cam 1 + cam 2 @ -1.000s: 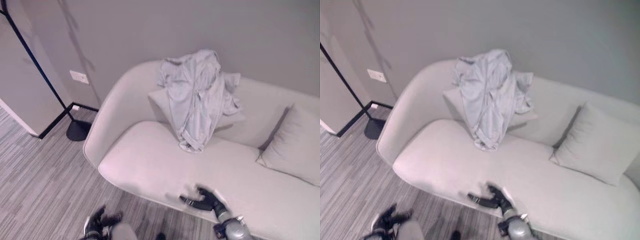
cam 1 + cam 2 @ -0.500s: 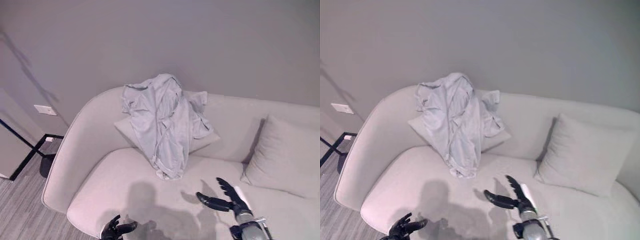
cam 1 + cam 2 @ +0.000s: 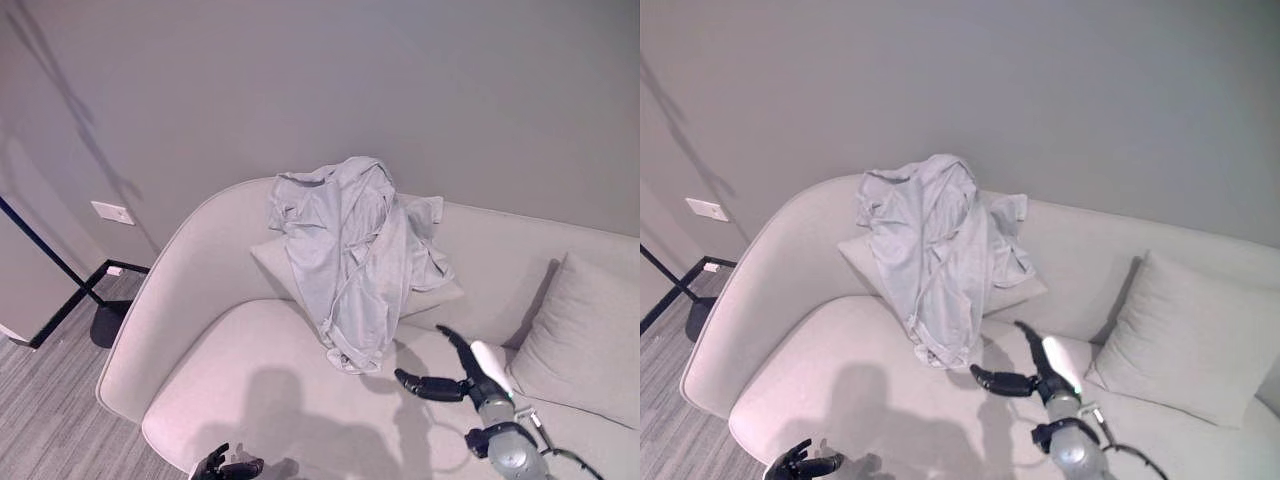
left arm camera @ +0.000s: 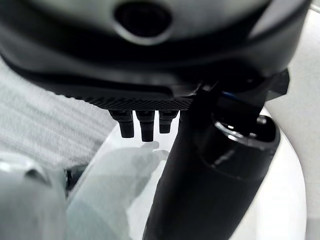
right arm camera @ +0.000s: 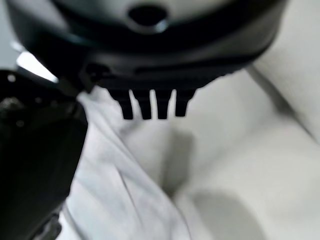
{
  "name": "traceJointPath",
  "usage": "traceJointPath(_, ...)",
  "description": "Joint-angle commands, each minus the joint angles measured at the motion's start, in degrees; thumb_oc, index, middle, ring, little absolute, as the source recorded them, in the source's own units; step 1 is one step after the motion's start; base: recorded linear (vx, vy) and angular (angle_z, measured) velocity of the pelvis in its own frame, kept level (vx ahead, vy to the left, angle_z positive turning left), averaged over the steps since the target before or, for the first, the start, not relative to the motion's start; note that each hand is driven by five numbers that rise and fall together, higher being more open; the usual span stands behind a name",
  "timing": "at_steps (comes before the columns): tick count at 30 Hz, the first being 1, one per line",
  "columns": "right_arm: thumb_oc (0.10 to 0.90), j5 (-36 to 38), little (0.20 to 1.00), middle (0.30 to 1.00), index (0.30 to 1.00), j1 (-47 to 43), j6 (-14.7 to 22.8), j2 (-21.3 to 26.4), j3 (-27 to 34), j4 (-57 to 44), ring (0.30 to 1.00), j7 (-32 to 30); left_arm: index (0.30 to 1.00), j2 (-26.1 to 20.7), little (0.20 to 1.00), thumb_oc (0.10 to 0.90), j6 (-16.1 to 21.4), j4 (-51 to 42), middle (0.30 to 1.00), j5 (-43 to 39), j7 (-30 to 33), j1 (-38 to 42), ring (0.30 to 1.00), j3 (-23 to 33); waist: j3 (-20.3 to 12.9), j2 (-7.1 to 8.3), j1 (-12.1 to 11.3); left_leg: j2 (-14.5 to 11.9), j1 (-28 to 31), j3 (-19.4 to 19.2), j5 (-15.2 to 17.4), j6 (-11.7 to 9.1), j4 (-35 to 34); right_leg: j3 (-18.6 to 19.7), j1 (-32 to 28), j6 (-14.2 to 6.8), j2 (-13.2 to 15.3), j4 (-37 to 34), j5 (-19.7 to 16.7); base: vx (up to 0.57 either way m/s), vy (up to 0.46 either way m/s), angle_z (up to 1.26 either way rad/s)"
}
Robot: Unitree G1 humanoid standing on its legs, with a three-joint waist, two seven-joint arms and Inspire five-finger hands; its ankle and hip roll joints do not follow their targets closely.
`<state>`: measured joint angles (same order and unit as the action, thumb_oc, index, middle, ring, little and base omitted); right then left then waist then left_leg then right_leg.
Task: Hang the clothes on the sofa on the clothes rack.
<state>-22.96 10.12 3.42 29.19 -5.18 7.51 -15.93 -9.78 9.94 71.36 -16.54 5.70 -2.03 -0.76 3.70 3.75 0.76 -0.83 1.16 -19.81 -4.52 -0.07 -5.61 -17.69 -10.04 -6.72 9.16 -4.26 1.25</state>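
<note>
The zip-up jacket (image 3: 345,265) has limp, overlapping folds (image 3: 378,240) bunched up over the cushion. It will open into a wide, sagging stretch when I lift both its ends.
A pale grey-blue zip-up jacket lies crumpled over a cushion (image 3: 283,268) against the back of a cream sofa (image 3: 190,310), its hem hanging down to the seat. My right hand (image 3: 458,378) hovers over the seat just right of that hem, open, with fingers spread toward the cloth and not touching it. In the right wrist view the jacket's folds (image 5: 115,190) lie close past the fingers (image 5: 150,107). My left hand (image 3: 228,466) hangs low by the sofa's front edge, fingers relaxed, holding nothing. The black clothes rack (image 3: 48,262) stands at the far left with its round base (image 3: 106,325) on the floor.
A second cushion (image 3: 590,335) leans in the sofa's right corner. A grey wall runs behind the sofa, with a white socket plate (image 3: 112,212) low on it. Striped grey floor (image 3: 45,410) lies between the sofa's left end and the rack.
The camera has shifted, so the whole scene sits differently. My right hand has risen and moved closer to the jacket's hem. The left hand stays low at the sofa's front.
</note>
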Motion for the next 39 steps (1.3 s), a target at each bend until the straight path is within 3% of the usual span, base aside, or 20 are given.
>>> traceJointPath(1, 0.8, -2.57, 0.9, 0.9, 0.9, -12.15, 2.18, 2.94, 4.23, -2.39, 0.9, -7.49, 0.9, -0.95, 0.9, 0.8, 1.29, 2.31, 0.9, 3.63, 0.3, -0.84, 0.9, -2.38, -0.65, 0.97, -3.86, -4.83, 0.19, 0.1, 1.5, -2.02, 0.64, -2.53, 1.68, -3.67, 5.28, 1.34, -3.0, 0.03, 0.052, 0.19)
traceJointPath(5, 0.8, -0.82, 0.9, 0.9, 0.9, -19.84, 0.3, 3.49, 4.25, 4.76, 0.9, -11.7, 0.9, -1.94, 0.9, 0.8, 1.01, 1.96, 0.9, 4.12, 0.63, -0.02, 0.9, -3.8, -0.07, 1.65, -6.03, -4.37, -2.17, 1.8, 1.33, -1.82, 0.68, -4.24, 2.38, -3.87, 5.6, 0.92, -3.42, 0.01, 0.032, 0.26)
traceJointPath(7, 0.8, 0.81, 0.9, 0.9, 0.9, -26.22, -0.84, 4.86, 3.62, 11.31, 0.9, -14.8, 0.9, -2.89, 0.9, 0.8, 1.14, 0.97, 0.9, 4.27, 0.67, 0.27, 0.9, -5.43, 0.97, 1.77, -8.2, -3.84, -4.71, 3.44, 1.2, -1.78, 1.01, -5.65, 3.25, -4.07, 5.95, 0.93, -3.72, 0.0, 0.042, 0.44)
traceJointPath(16, 0.8, 7.84, 0.9, 0.9, 0.9, -46.57, -0.7, 10.48, -2.0, 32.54, 0.9, -21.54, 0.9, -5.32, 0.9, 0.8, 1.94, 1.8, 0.9, 3.54, 1.49, 2.64, 0.9, -7.85, 3.62, 1.06, -12.15, -1.88, -12.09, 7.24, 1.15, -1.33, 2.58, -9.72, 6.43, -4.33, 7.38, 2.71, -4.27, 0.03, 0.057, 0.31)
traceJointPath(24, 0.8, 9.28, 0.9, 0.9, 0.9, -57.55, -2.62, 12.48, -7.45, 43.22, 0.9, -23.84, 0.9, -5.92, 0.9, 0.8, 2.83, -0.65, 0.9, 4.28, 2.85, 5.72, 0.9, -12.26, 5.71, 0.04, -13.51, -0.15, -16.04, 9.1, 2.18, -0.63, 5.67, -11.35, 8.54, -4.69, 8.92, 5.72, -6.43, 0.04, 0.059, 0.15)
traceJointPath(25, 0.59, 9.73, 0.585, 0.585, 0.585, -58.43, -2.92, 12.2, -8.32, 44.78, 0.585, -23.3, 0.9, -5.89, 0.9, 0.8, 2.93, -1.24, 0.9, 4.28, 3.02, 6.11, 0.9, -12.81, 5.89, -0.21, -13.66, 0.08, -16.57, 9.38, 2.24, -0.59, 6.05, -11.63, 8.59, -4.68, 8.99, 5.69, -6.42, 0.01, 0.046, 0.07)
traceJointPath(27, 0.4, 10.24, 0.3, 0.3, 0.3, -59.23, -3.14, 11.69, -9.24, 46.32, 0.3, -22.57, 0.9, -5.74, 0.9, 0.8, 2.99, -1.7, 0.9, 4.15, 3.16, 6.57, 0.9, -13.2, 5.99, -0.43, -13.65, 0.31, -16.97, 9.58, 2.31, -0.56, 6.27, -12.0, 8.55, -4.76, 9.03, 5.5, -6.61, 0.02, 0.031, 0.07)
traceJointPath(32, 0.4, 10.66, 0.3, 0.3, 0.3, -56.07, -3.05, 7.99, -11.29, 46.16, 0.3, -19.36, 0.9, -5.05, 0.9, 0.8, 3.28, -2.22, 0.9, 3.77, 4.06, 7.65, 0.9, -13.52, 5.28, -1.03, -12.86, 1.49, -18.06, 10.15, 2.66, -0.28, 6.23, -13.05, 8.68, -5.34, 9.7, 5.02, -7.81, 0.03, 0.033, 0.01)
traceJointPath(39, 0.4, 6.25, 0.3, 0.3, 0.3, -45.83, -2.5, 8.29, -7.32, 30.36, 0.3, -18.16, 0.9, -4.32, 0.9, 0.8, 2.3, -0.47, 0.9, 6.74, 4.95, 6.42, 0.9, -10.93, 4.19, -1.49, -9.4, 2.43, -14.61, 8.87, 3.77, 0.76, 4.54, -12.29, 9.49, -5.88, 11.81, 8.8, -8.71, 0.03, 0.055, -0.04)
